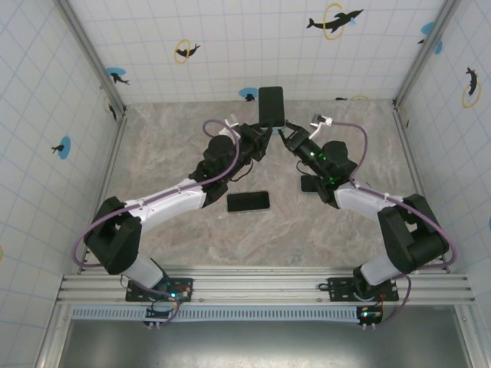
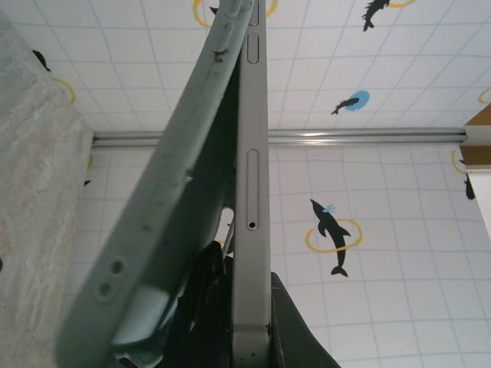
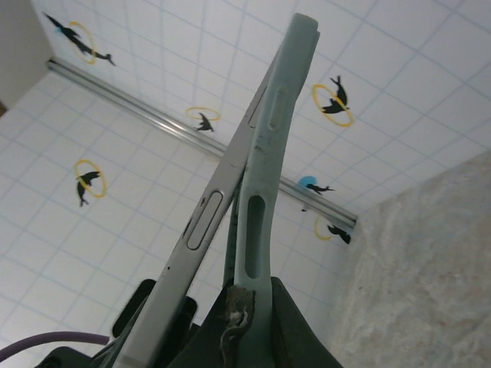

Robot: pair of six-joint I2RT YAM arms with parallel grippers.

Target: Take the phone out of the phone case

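Note:
My left gripper is pulling with the phone's lower end (image 3: 163,307) clear of the phone case, and it should keep pulling until the phone's upper end (image 3: 257,111) comes out too.
The phone (image 1: 271,106) is held roughly level in the air, screen up, at the back middle of the table, between both grippers. In the left wrist view my left gripper (image 2: 252,341) is shut on the phone's silver edge (image 2: 252,192), and the pale green phone case (image 2: 165,207) bends away from it to the left. In the right wrist view my right gripper (image 3: 261,333) is shut on the case's side wall (image 3: 265,199). There the phone (image 3: 205,222) leans off to the left, its lower end out of the case and its upper end still meeting it. From above, the left gripper (image 1: 257,138) and right gripper (image 1: 294,136) sit just below the pair.
A second dark phone (image 1: 248,202) lies flat on the marble table (image 1: 169,146) between the two arms. Tiled walls (image 1: 46,115) with dolphin stickers close in the left, back and right sides. Both arms reach inward towards the back middle.

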